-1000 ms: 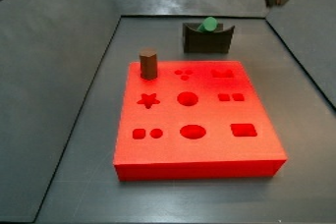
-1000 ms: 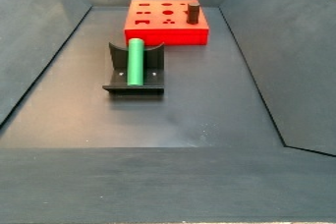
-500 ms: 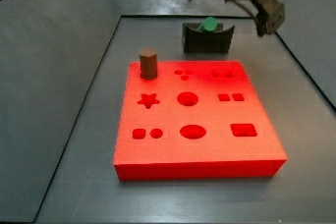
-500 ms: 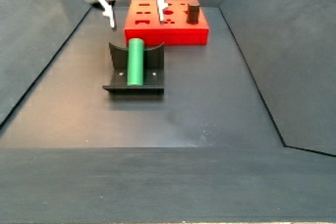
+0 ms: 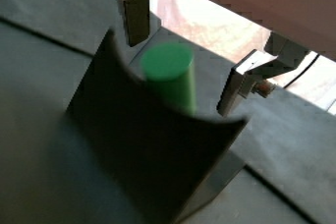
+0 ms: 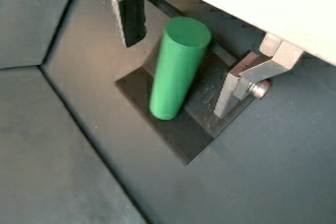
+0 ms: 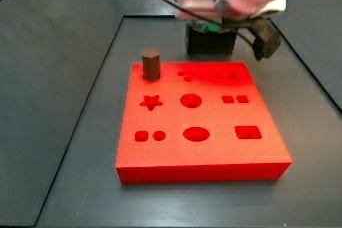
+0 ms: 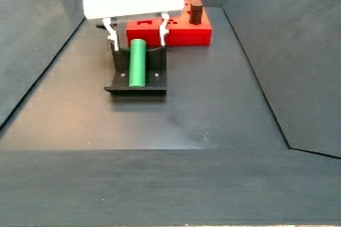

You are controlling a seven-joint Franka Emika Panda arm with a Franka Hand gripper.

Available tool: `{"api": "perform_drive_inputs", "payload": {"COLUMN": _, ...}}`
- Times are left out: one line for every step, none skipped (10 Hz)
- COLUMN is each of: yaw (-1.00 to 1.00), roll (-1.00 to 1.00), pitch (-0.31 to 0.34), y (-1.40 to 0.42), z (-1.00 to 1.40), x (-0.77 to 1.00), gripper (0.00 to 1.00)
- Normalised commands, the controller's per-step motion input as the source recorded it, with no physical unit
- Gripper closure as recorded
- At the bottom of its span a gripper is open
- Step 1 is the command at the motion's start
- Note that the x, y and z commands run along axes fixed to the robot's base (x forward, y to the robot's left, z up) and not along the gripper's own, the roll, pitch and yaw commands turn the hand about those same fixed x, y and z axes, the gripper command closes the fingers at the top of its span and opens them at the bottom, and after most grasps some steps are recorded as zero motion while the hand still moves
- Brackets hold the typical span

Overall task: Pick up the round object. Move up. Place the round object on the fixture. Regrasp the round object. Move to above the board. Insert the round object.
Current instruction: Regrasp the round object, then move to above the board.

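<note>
The fixture's curved notch [image 5: 171, 107] is open at the top, so the green round object [image 5: 168, 69] will come free right away when the robot's gripper lifts, and the fixture will stay in place.
The green round object [image 8: 136, 60] lies in the notch of the dark fixture [image 8: 136, 88], also seen in both wrist views [image 6: 178, 71] [image 5: 171, 71]. My gripper [image 8: 135, 38] is open and low over the fixture, one finger on each side of the peg's far end, apart from it; it shows so in both wrist views [image 6: 183, 59] [image 5: 186, 56]. In a side view my gripper [image 7: 214, 20] covers the fixture [image 7: 206, 42] and the peg is partly hidden. The red board [image 7: 201, 122] lies beyond the fixture [image 8: 200, 35].
A short dark-brown peg [image 7: 151, 65] stands upright in the board's corner, also seen in a side view [image 8: 194, 14]. Sloping dark walls [image 8: 40, 62] enclose the floor on both sides.
My gripper has come down from high above the fixture and now straddles the green peg's end. The peg and the board have not moved.
</note>
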Motion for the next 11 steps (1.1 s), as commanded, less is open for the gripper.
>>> {"api": "perform_drive_inputs", "payload": {"yaw": -0.04, "roll": 0.08, "pitch": -0.036, "y": 0.01, "z": -0.37, "x": 0.08, "gripper": 0.00}}
{"api": "perform_drive_inputs", "payload": {"yaw": -0.04, "roll": 0.07, "pitch": -0.018, "y": 0.00, "z": -0.23, "x": 0.07, "gripper": 0.00}}
{"api": "perform_drive_inputs", "payload": {"yaw": -0.03, "roll": 0.06, "pitch": 0.005, "y": -0.01, "z": -0.17, "x": 0.03, "gripper": 0.00}}
{"api": "perform_drive_inputs", "payload": {"yaw": 0.00, "roll": 0.00, "pitch": 0.000, "y": 0.00, "z": 0.00, "x": 0.00, "gripper": 1.00}}
{"api": "perform_drive_inputs", "payload": {"yaw": 0.03, "roll": -0.02, "pitch": 0.073, "y": -0.08, "z": 1.00, "x": -0.01, "gripper": 1.00}}
{"api": "perform_drive_inputs", "payload": {"yaw": 0.03, "roll": -0.03, "pitch": 0.077, "y": -0.08, "z": 1.00, "x": -0.02, "gripper": 1.00}}
{"api": "perform_drive_inputs", "payload": {"yaw": 0.03, "roll": -0.04, "pitch": 0.075, "y": -0.08, "z": 1.00, "x": -0.02, "gripper": 1.00}}
{"api": "perform_drive_inputs", "payload": {"yaw": 0.04, "roll": -0.06, "pitch": 0.069, "y": -0.07, "z": 1.00, "x": -0.02, "gripper": 1.00}}
{"api": "perform_drive_inputs", "payload": {"yaw": 0.05, "roll": -0.06, "pitch": 0.062, "y": -0.07, "z": 1.00, "x": -0.02, "gripper": 1.00}}
{"api": "perform_drive_inputs", "payload": {"yaw": 0.05, "roll": -0.05, "pitch": 0.055, "y": -0.07, "z": 1.00, "x": -0.02, "gripper": 1.00}}
{"api": "perform_drive_inputs", "payload": {"yaw": 0.05, "roll": -0.05, "pitch": 0.046, "y": -0.07, "z": 1.00, "x": -0.02, "gripper": 1.00}}
